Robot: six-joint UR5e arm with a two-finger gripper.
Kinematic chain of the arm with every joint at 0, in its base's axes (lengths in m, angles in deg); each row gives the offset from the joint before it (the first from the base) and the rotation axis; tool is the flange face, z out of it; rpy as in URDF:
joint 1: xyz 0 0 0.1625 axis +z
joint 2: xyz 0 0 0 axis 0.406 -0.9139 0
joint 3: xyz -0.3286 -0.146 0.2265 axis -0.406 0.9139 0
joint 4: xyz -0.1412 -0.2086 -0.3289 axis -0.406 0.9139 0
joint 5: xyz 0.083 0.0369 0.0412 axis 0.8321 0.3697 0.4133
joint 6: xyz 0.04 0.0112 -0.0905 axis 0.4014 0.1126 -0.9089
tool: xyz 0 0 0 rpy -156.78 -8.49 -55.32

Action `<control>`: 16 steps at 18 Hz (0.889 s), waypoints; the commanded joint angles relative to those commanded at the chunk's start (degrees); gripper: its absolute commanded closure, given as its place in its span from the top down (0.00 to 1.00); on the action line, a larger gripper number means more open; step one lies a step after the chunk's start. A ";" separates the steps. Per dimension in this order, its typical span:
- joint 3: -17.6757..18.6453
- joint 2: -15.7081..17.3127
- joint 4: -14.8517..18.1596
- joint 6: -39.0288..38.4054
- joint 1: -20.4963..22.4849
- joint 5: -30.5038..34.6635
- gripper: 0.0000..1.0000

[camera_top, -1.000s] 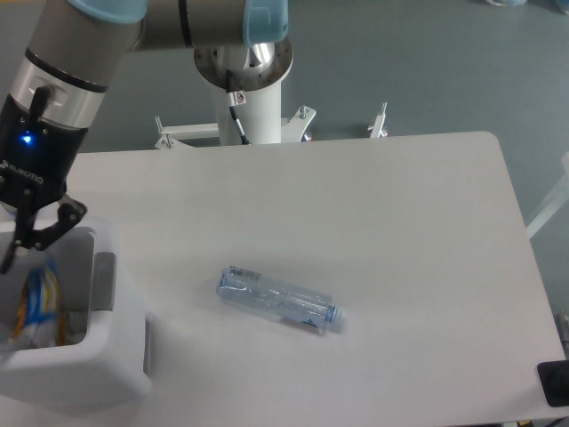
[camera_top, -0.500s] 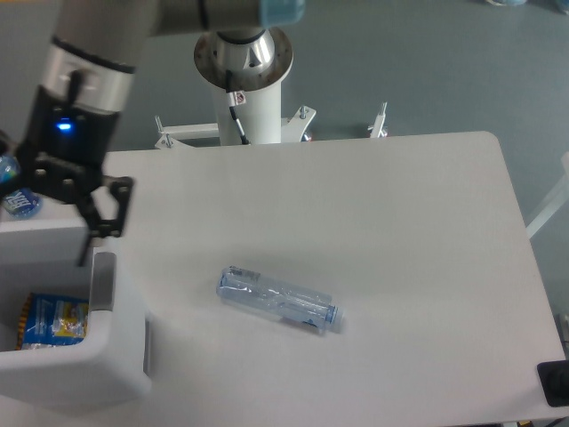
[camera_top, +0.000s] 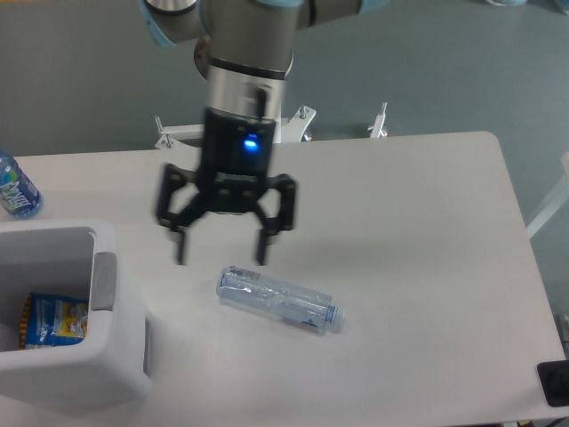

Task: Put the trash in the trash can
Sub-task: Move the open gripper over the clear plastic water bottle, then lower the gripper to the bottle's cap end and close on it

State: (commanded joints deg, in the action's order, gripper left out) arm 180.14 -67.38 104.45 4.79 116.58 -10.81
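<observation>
The crushed clear plastic bottle (camera_top: pixel 279 299) should stick out stiffly when the robot's gripper lifts it by its end, because its long body (camera_top: pixel 267 294) lies straight.
A crushed clear plastic bottle (camera_top: pixel 278 299) lies on its side near the middle of the white table. My gripper (camera_top: pixel 222 256) hangs open well above and behind the bottle's left end, with nothing between its fingers. The blue snack wrapper (camera_top: pixel 53 319) with orange-yellow print lies inside the white trash can (camera_top: pixel 120 360) at the table's front left corner.
A small blue-labelled water bottle (camera_top: pixel 16 188) stands at the far left edge of the table, behind the trash can. The arm's white base post (camera_top: pixel 253 107) rises behind the table's back edge. A dark object (camera_top: pixel 554 382) sits at the front right corner.
The gripper has swung right from above the trash can to over the bottle's left end. The wrapper now lies in the can.
</observation>
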 joint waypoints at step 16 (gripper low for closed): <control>0.63 -16.60 0.09 -17.76 6.42 7.49 1.00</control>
State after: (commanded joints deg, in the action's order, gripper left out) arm 180.77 -83.98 104.54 -12.98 123.00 -3.33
